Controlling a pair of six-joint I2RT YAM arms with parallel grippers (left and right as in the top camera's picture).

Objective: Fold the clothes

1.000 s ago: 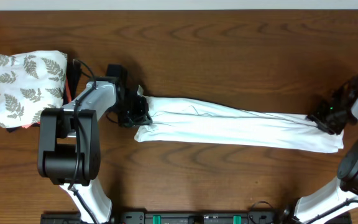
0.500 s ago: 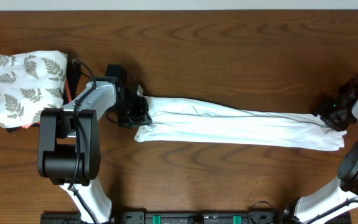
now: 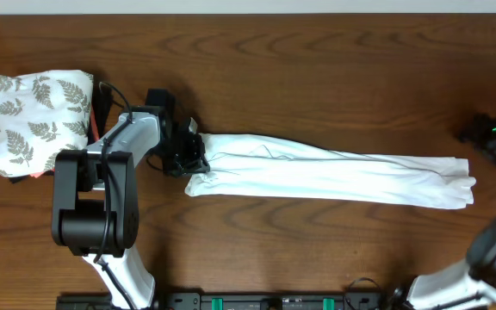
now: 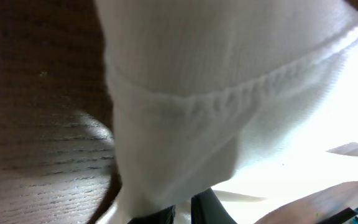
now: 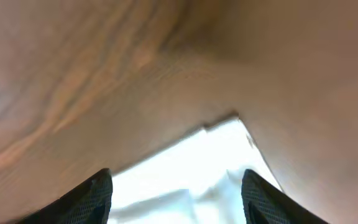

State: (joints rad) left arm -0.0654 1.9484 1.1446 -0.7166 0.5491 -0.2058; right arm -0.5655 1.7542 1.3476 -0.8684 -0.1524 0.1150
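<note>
The white T-shirt's end (image 3: 463, 183) near my right gripper is rumpled. My right gripper should grab its corner (image 3: 462, 162), lift that layer open and put it back down flat.
The white T-shirt (image 3: 334, 176) lies pulled out into a long narrow band across the wooden table (image 3: 317, 77). My left gripper (image 3: 195, 159) is shut on the shirt's left end. In the left wrist view the hemmed white fabric (image 4: 229, 93) fills the frame and is pinched between the dark fingertips of the gripper (image 4: 184, 214). My right gripper (image 3: 482, 138) is open and empty, just up and right of the shirt's right end, apart from it. In the right wrist view the gripper (image 5: 176, 193) has its fingers (image 5: 95, 196) spread wide above the shirt's corner (image 5: 191, 168).
A folded white cloth with grey fern-leaf print (image 3: 37, 120) sits on dark and red garments at the far left, close behind the left arm. The right arm is near the table's right edge.
My right gripper has let go of the shirt's right end and moved up and to the right. The shirt's right end now lies flat. The left gripper has not moved.
</note>
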